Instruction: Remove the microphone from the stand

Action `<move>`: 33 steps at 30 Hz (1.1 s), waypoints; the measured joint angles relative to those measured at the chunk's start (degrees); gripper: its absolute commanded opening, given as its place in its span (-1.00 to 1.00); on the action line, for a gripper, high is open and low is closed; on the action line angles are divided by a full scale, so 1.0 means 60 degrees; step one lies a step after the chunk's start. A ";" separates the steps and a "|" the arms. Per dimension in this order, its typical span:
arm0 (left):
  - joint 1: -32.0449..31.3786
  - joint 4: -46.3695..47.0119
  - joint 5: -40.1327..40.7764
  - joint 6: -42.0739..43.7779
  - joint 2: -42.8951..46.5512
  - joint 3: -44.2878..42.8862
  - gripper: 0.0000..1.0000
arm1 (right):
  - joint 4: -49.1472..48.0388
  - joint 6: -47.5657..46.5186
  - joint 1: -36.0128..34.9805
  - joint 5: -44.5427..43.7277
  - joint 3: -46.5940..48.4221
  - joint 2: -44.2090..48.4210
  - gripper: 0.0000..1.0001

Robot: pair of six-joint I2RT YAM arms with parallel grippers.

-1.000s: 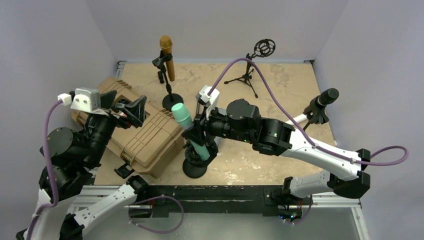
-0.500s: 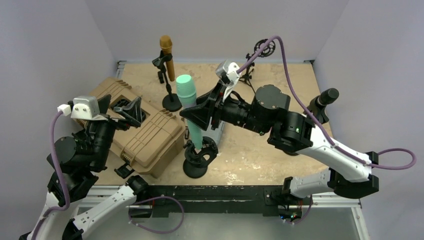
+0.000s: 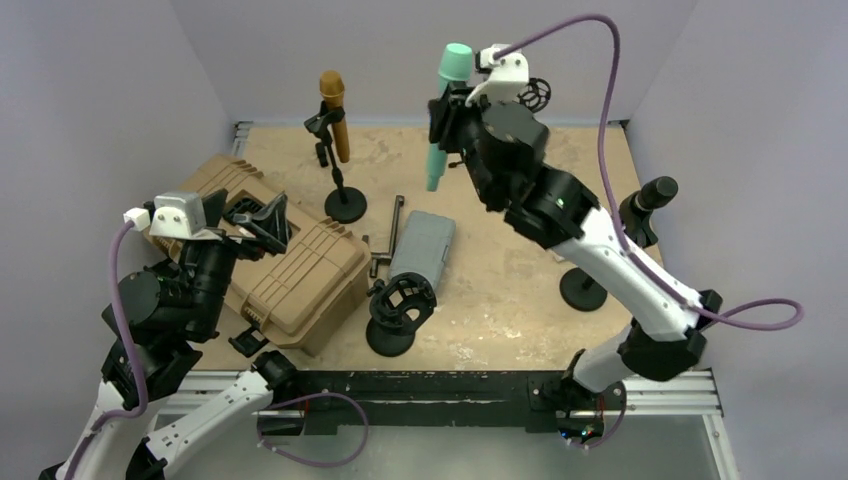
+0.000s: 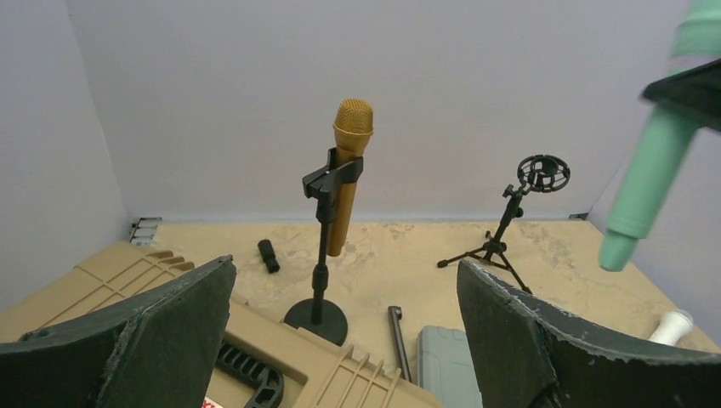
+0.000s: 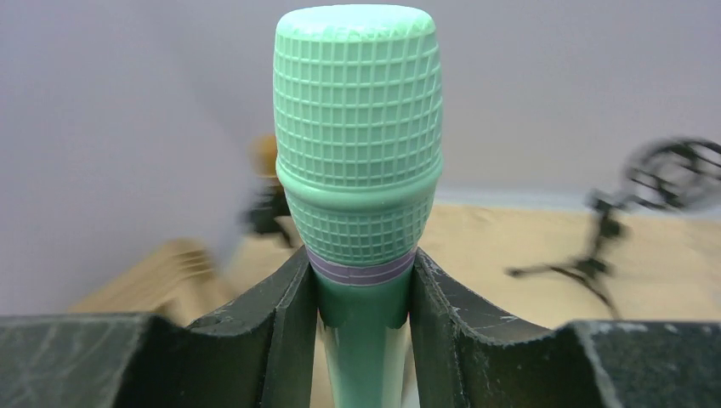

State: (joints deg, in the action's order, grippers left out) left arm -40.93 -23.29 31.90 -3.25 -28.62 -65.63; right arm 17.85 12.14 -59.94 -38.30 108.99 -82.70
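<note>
My right gripper should keep going to the open tabletop [image 3: 508, 238] by the tripod mount, now that the mint-green microphone [image 3: 437, 163] is clear of its stand, and let go of the microphone flat there.
The mint-green microphone [image 3: 455, 62] hangs upright high above the back of the table, well clear of its stand. My right gripper [image 3: 446, 118] is shut on it just under the head. In the right wrist view both pads press the neck of the microphone [image 5: 358, 153] inside the right gripper [image 5: 361, 280]. The black stand [image 3: 400, 312], with a round base and a ring clip, sits near the front with nothing in the clip. My left gripper [image 3: 262, 220] hovers open over the tan case; the left wrist view shows the left gripper [image 4: 344, 268] holding nothing and the microphone's handle [image 4: 648, 191] at upper right.
A tan hard case [image 3: 300, 270] lies at the left. A grey case [image 3: 420, 245] and a black rod [image 3: 395, 225] lie mid-table. A gold microphone [image 3: 333, 110] stands on its own stand at the back. A black microphone [image 3: 652, 195] on a stand is at the right, a tripod mount [image 4: 531, 183] at the back.
My right arm has lifted the green microphone out of the stand's clip and carried it up and toward the back wall. The left arm has barely moved.
</note>
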 measured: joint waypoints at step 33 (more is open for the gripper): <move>0.0000 0.0087 -0.0539 -0.0069 0.0142 0.0259 1.00 | 0.6386 1.1183 0.7377 -0.1807 -0.0805 -0.7085 -1.00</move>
State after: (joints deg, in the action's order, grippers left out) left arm -40.93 -22.76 28.67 -3.66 -27.77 -64.07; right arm 56.16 79.24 -15.68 -49.15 104.16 -125.21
